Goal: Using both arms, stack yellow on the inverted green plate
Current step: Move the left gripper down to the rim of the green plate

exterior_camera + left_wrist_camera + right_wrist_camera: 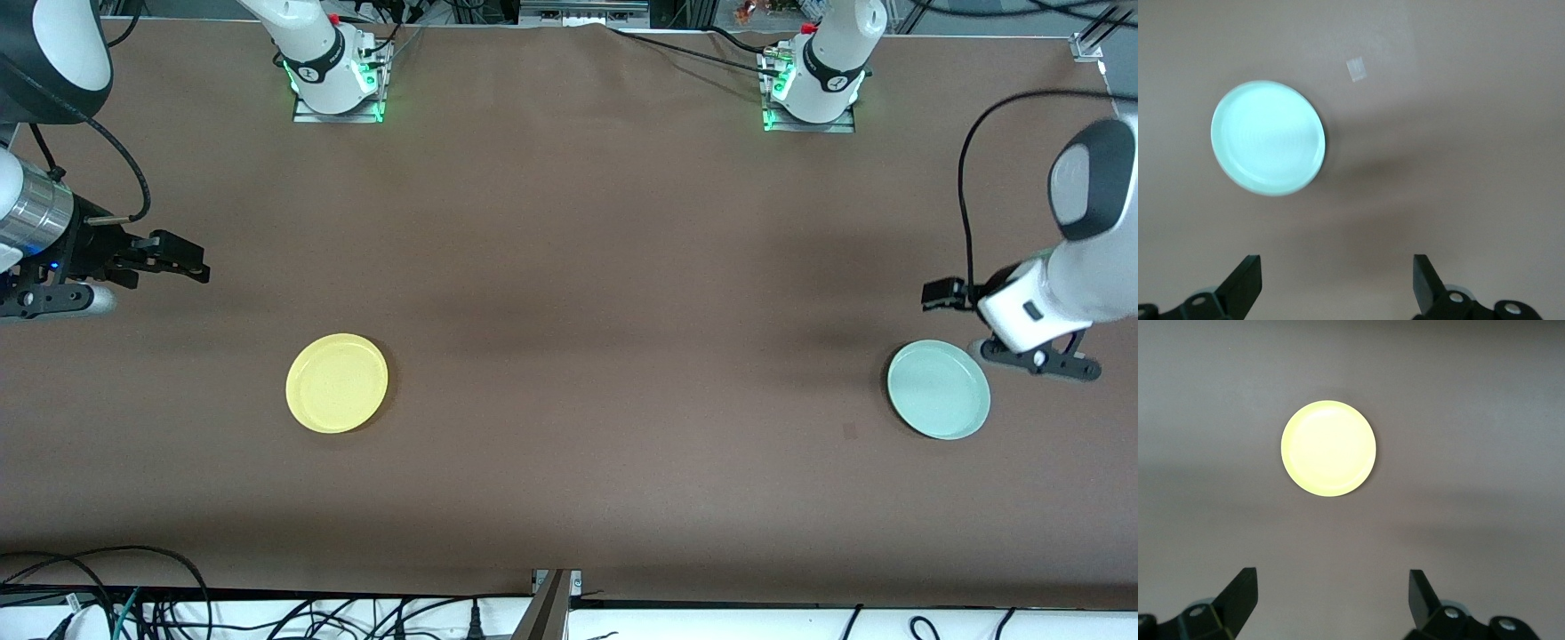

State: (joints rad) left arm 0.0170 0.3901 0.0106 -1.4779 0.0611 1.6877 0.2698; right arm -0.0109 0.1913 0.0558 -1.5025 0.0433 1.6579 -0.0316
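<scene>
The rim of the green plate (939, 389) is standing above a shadow (888, 393), so I expect the green plate to tip up stiffly onto its edge when I lift and turn it.
The yellow plate (337, 383) lies rim up on the brown table toward the right arm's end; it also shows in the right wrist view (1329, 448). The green plate (939, 389) lies hollow side up toward the left arm's end, and shows in the left wrist view (1267, 138). My right gripper (182, 258) (1332, 580) hangs open and empty over bare table, apart from the yellow plate. My left gripper (956, 295) (1337, 263) hangs open and empty over bare table just beside the green plate's rim.
The brown table (569, 267) stretches wide between the two plates. The two arm bases (338, 80) (813, 89) stand along its edge farthest from the front camera. A small pale patch (1357, 69) lies on the cloth near the green plate. Cables lie past the table's front edge.
</scene>
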